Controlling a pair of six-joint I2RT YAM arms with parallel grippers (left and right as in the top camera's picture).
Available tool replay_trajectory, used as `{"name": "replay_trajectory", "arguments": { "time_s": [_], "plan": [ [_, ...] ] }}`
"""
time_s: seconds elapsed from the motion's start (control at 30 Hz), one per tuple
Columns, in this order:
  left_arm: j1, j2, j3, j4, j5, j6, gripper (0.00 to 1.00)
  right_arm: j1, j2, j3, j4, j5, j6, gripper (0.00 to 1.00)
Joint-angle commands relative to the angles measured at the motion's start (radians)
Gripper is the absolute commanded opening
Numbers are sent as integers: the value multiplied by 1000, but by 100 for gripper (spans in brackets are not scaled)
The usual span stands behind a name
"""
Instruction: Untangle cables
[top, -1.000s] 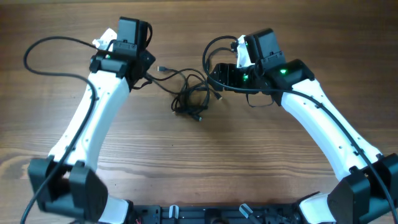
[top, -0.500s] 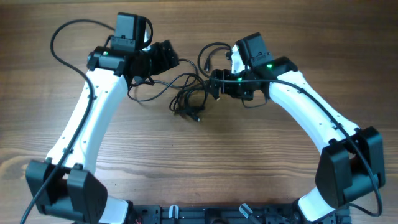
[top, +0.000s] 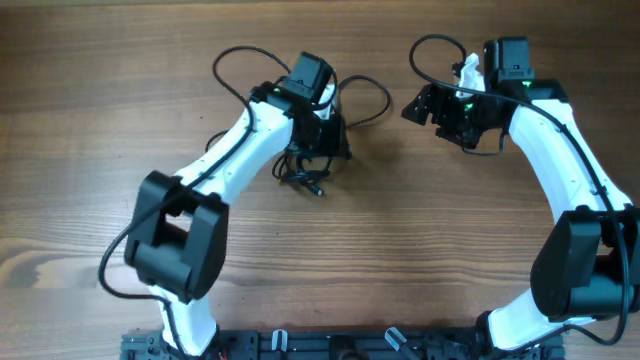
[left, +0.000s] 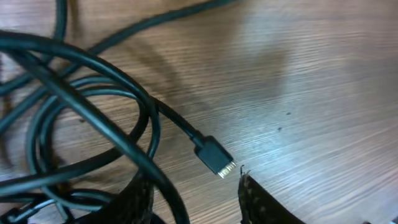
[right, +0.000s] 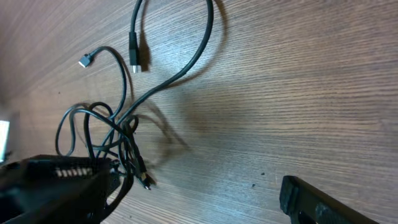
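Next, I grip the bundle's other side (right: 132, 124) with my right gripper and help pull the cables apart, as they cross in a tight bundle (right: 107, 140) under my left gripper.
The thin black cables (top: 305, 172) lie in a tangled bundle at mid-table, with one loop (top: 368, 100) running up and right. My left gripper (top: 328, 140) is over the bundle's upper right side. In the left wrist view the cables (left: 93, 106) loop at the left, a plug with a metal tip (left: 214, 155) lies on the wood, and my left gripper (left: 193, 202) is open with one strand passing between its fingers. My right gripper (top: 425, 105) is open and empty, well to the right of the bundle. The right wrist view shows the cables (right: 109, 140), two plug ends (right: 134, 53) and the open right gripper (right: 186, 199).
The table is bare wood (top: 420, 250). The left arm's thicker black wire (top: 235, 62) loops at the back, and the right arm's wire (top: 432, 48) arcs at the back right. Arm bases stand at the front edge.
My left arm has swung right and now sits over the bundle. My right arm has pulled back to the right, away from the cables. The bundle has stayed in place.
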Motion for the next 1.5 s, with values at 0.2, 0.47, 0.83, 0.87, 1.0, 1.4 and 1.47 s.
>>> {"name": "replay_trajectory", "arguments": {
  "time_s": [0.2,0.47,0.83,0.87,1.0,1.4,1.47],
  "plan": [
    [-8,-6,27,19,-15,-3,4,29,3,21,-5,-20,-47,90],
    [217,-183,43,-9,438,-122,4,161,3,21,55,-114,-43,86],
    [294,-181,35,-29,640,-122,4,318,5,21,245,-210,214,70],
    [295,-181,35,-26,651,-122,4,327,6,21,256,-210,224,68],
    [295,-181,35,-23,702,-122,4,351,21,14,282,-205,255,64],
    [345,-181,35,4,970,-122,4,349,34,-5,407,-142,256,40],
    [380,-181,35,5,967,-122,4,348,34,-5,404,-141,252,29]
  ]
}}
